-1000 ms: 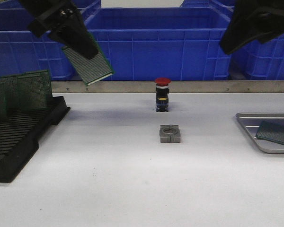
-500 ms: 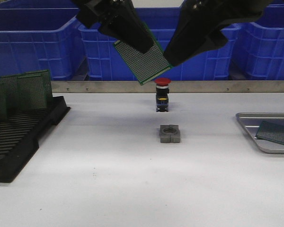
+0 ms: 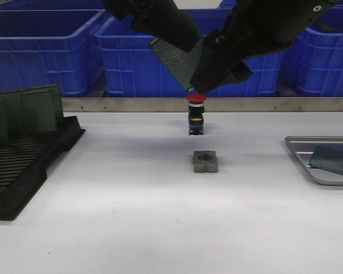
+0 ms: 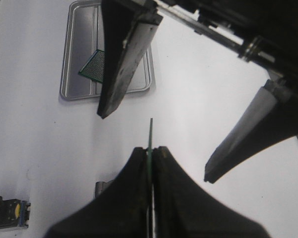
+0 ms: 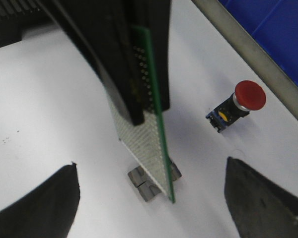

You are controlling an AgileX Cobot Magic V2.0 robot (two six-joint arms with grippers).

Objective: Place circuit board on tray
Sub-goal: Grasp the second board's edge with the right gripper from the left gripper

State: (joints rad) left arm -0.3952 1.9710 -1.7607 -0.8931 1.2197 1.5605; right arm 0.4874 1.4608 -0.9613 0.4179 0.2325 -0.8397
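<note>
My right gripper should grab the circuit board by its lower loose end (image 3: 186, 74) before it puts the board in the tray, because the tray (image 3: 326, 160) is far from my left gripper.
My left gripper (image 3: 180, 37) is shut on a green perforated circuit board (image 3: 177, 57) and holds it tilted, high above the table's middle. In the left wrist view the fingers (image 4: 150, 151) pinch the board's thin edge (image 4: 150, 131). My right gripper (image 3: 220, 77) is open right beside the board. In the right wrist view the board (image 5: 149, 134) hangs between the open fingers (image 5: 150, 164) without touching them. The silver-grey tray (image 3: 302, 165) lies at the table's right edge with another green board (image 3: 331, 160) in it. It also shows in the left wrist view (image 4: 79, 54).
A black slotted rack (image 3: 28, 154) with several upright boards stands at the left. A red-capped push button (image 3: 196, 114) and a grey metal block (image 3: 206, 161) sit mid-table, below the held board. Blue crates (image 3: 46, 51) line the back behind a metal rail.
My left gripper has carried the board from the upper left to the middle. My right gripper has swung in from the upper right and now straddles the board with open fingers.
</note>
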